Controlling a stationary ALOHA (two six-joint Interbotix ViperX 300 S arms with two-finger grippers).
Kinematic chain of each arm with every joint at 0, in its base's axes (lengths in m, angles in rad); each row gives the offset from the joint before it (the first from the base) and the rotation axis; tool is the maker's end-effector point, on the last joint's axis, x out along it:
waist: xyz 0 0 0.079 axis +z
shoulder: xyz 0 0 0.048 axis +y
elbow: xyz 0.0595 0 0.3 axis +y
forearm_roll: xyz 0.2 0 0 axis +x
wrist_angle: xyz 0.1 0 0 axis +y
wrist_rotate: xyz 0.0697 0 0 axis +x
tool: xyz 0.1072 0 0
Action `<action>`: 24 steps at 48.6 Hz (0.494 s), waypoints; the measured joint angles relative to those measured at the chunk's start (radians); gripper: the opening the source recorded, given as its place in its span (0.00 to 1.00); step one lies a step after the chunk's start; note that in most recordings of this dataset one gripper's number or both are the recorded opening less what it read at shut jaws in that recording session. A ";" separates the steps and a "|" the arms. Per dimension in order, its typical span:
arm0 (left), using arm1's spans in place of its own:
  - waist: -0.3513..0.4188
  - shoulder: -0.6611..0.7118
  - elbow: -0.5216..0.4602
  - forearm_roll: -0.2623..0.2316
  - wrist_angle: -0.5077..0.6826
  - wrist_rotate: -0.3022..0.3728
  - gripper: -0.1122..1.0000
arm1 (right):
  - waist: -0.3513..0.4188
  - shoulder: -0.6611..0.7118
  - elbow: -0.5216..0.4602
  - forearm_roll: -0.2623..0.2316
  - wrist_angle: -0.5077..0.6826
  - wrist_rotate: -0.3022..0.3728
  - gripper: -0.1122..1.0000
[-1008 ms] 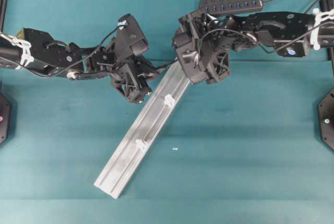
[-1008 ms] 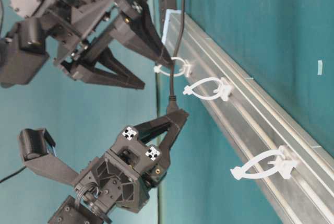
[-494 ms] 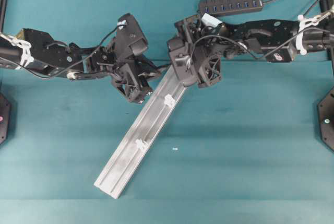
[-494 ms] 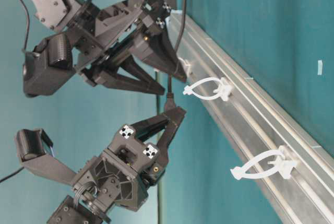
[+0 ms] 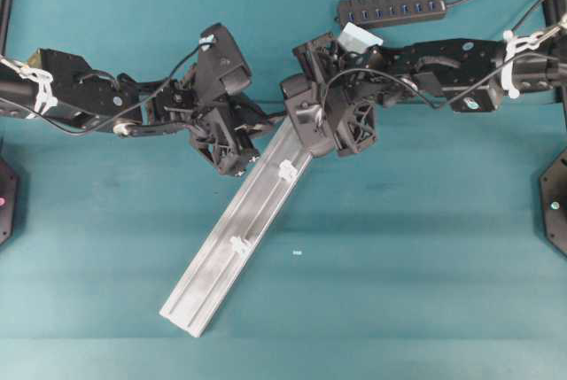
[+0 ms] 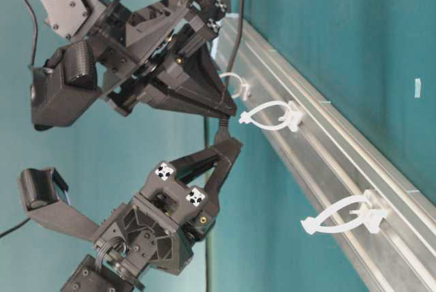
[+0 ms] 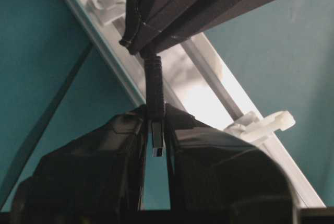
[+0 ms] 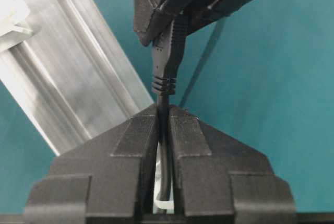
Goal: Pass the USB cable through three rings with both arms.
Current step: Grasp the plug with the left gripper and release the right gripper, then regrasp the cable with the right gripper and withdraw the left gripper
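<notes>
I should open my left gripper, which covers the plug's leading end (image 7: 157,139), and back it away before my right gripper threads the plug through the second ring (image 6: 270,116).
The USB cable (image 6: 238,26) runs down through the first of the three rings (image 6: 235,84) on the rail. Its plug (image 7: 155,85) sits pinched between my left gripper's (image 7: 156,113) jaws, metal tip (image 7: 157,143) showing in the slit. My right gripper (image 8: 163,110) is shut on the cord just behind the plug's strain relief, tip to tip with the left gripper (image 6: 228,146). In the table-level view the right gripper (image 6: 228,111) stands between the first ring and the second ring (image 6: 269,116). The third ring (image 6: 344,216) stands empty further along. From overhead both grippers meet below the rail's upper end.
The silver rail (image 5: 217,269) lies diagonally on the teal mat, with two rings (image 5: 287,168) (image 5: 239,244) showing overhead. A black multi-port hub (image 5: 390,6) lies at the back. A small white scrap (image 5: 297,253) rests right of the rail.
My right gripper has moved away from the rail's upper end toward the left gripper and closed from wide open onto the cord below the first ring. The left gripper has kept still, holding the plug.
</notes>
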 measured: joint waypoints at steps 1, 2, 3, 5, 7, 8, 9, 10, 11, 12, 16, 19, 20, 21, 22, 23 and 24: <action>0.000 0.000 0.000 0.000 -0.002 0.000 0.19 | 0.000 0.000 0.000 0.000 0.003 0.000 0.17; -0.002 0.000 0.000 0.000 -0.002 0.000 0.19 | 0.000 0.000 -0.002 0.000 0.006 0.000 0.17; -0.002 -0.002 0.000 -0.002 -0.002 0.000 0.19 | 0.000 0.000 -0.002 0.000 0.009 0.000 0.17; -0.002 -0.002 0.000 0.000 -0.002 0.000 0.19 | 0.000 0.000 -0.003 0.000 0.012 0.000 0.17; -0.002 -0.002 0.002 0.000 -0.003 0.000 0.22 | 0.000 0.000 -0.003 0.000 0.017 0.000 0.17; -0.002 -0.002 0.002 0.000 -0.003 0.000 0.24 | 0.000 0.000 -0.003 -0.002 0.017 0.000 0.17; -0.002 -0.002 0.002 -0.002 -0.002 0.000 0.27 | 0.000 0.000 -0.003 -0.002 0.018 0.000 0.17; -0.002 -0.003 0.003 -0.002 0.000 0.002 0.31 | 0.000 0.000 -0.003 -0.003 0.020 0.000 0.17; -0.003 -0.005 0.003 -0.002 0.003 0.002 0.36 | 0.000 0.000 -0.003 -0.005 0.021 0.000 0.17; -0.003 -0.006 0.005 0.000 0.006 0.000 0.41 | 0.000 0.000 -0.003 -0.008 0.029 0.000 0.17; -0.015 -0.023 0.009 -0.002 0.012 0.000 0.63 | 0.000 0.000 -0.003 -0.017 0.038 0.000 0.17; -0.029 -0.038 0.017 -0.002 0.015 0.003 0.79 | 0.002 0.000 -0.003 -0.031 0.052 0.000 0.17; -0.034 -0.046 0.020 0.000 0.018 0.006 0.84 | 0.002 0.002 -0.003 -0.035 0.057 0.000 0.17; -0.041 -0.052 0.025 0.000 0.021 0.006 0.88 | 0.002 0.000 -0.003 -0.040 0.058 0.000 0.17; -0.048 -0.060 0.031 -0.002 0.026 0.006 0.92 | 0.002 0.000 -0.003 -0.044 0.063 0.000 0.17; -0.054 -0.069 0.037 0.000 0.031 0.005 0.95 | 0.002 0.000 -0.003 -0.051 0.071 0.000 0.17; -0.060 -0.078 0.044 0.000 0.037 0.005 0.97 | 0.003 -0.002 -0.003 -0.057 0.077 0.000 0.17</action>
